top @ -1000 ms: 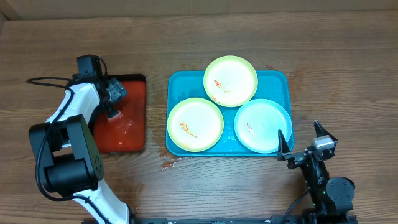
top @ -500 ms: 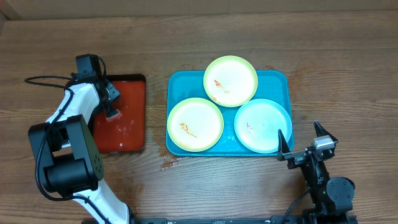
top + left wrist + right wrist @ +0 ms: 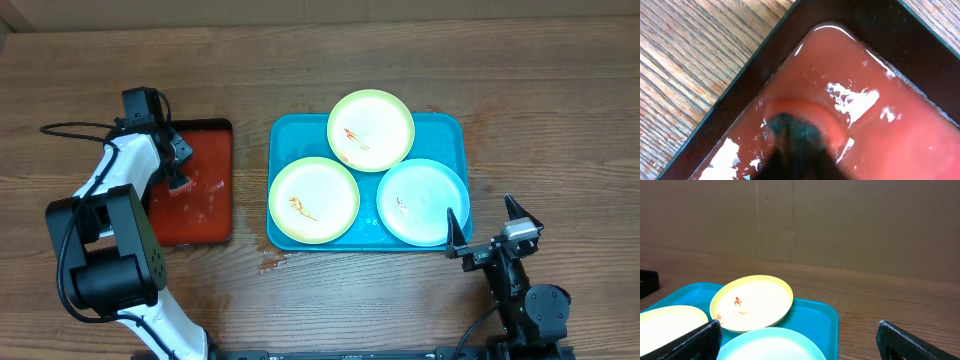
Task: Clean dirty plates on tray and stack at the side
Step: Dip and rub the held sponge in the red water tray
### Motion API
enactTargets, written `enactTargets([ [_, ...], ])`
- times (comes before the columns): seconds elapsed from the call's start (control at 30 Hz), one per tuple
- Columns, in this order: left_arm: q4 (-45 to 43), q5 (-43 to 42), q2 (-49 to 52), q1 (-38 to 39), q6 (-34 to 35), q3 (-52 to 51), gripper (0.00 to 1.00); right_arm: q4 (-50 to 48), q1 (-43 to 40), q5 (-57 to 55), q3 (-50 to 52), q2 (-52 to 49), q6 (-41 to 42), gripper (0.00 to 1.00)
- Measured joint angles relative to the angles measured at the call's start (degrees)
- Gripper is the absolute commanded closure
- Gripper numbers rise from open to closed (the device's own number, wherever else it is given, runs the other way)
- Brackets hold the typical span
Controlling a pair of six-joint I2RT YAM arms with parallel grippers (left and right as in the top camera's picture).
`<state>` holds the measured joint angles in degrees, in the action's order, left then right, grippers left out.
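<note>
My left gripper is squeezing the sponge into a narrow lump (image 3: pixel 807 111). Next, I open my fingers, let the sponge swell up in the red tray's liquid (image 3: pixel 200 207), and then squeeze it again.
Three dirty plates lie on the blue tray (image 3: pixel 455 130): a yellow-green one (image 3: pixel 371 128) at the back, another yellow-green one (image 3: pixel 314 200) front left, a light blue one (image 3: pixel 423 202) front right, each with orange-red smears. My left gripper (image 3: pixel 179 178) is down in the red tray (image 3: pixel 205 215). In the left wrist view its fingers (image 3: pixel 790 135) merge into one dark mass squeezing a wet red sponge (image 3: pixel 807 107). My right gripper (image 3: pixel 482 212) stands wide open just in front of the blue tray, holding nothing; the light blue plate (image 3: pixel 770 345) lies below its fingers.
The red tray (image 3: pixel 900 130) has a dark rim and holds a film of liquid. Small wet spots (image 3: pixel 275 262) mark the wood in front of the blue tray's left corner. A cable (image 3: pixel 70 128) runs left from the left arm.
The left gripper's fingers have closed together in the red tray, and the red sponge is now squeezed between them. The right arm and plates have not moved.
</note>
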<state>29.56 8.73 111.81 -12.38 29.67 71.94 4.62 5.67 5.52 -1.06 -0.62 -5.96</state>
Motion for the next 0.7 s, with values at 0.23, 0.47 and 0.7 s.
enactTargets([
  [0.23,2.7,-1.4,0.0,0.0,-0.2,0.0,0.80,0.0,0.0,0.0,0.0,0.0,0.0,0.00],
  [0.47,10.4,-8.7,0.0,0.0,-0.2,0.1,0.00,0.0,0.0,0.0,0.0,0.0,0.0,0.00],
  [0.7,12.7,-10.5,0.0,0.0,-1.9,0.2,0.51,0.0,0.0,0.0,0.0,0.0,0.0,0.00],
])
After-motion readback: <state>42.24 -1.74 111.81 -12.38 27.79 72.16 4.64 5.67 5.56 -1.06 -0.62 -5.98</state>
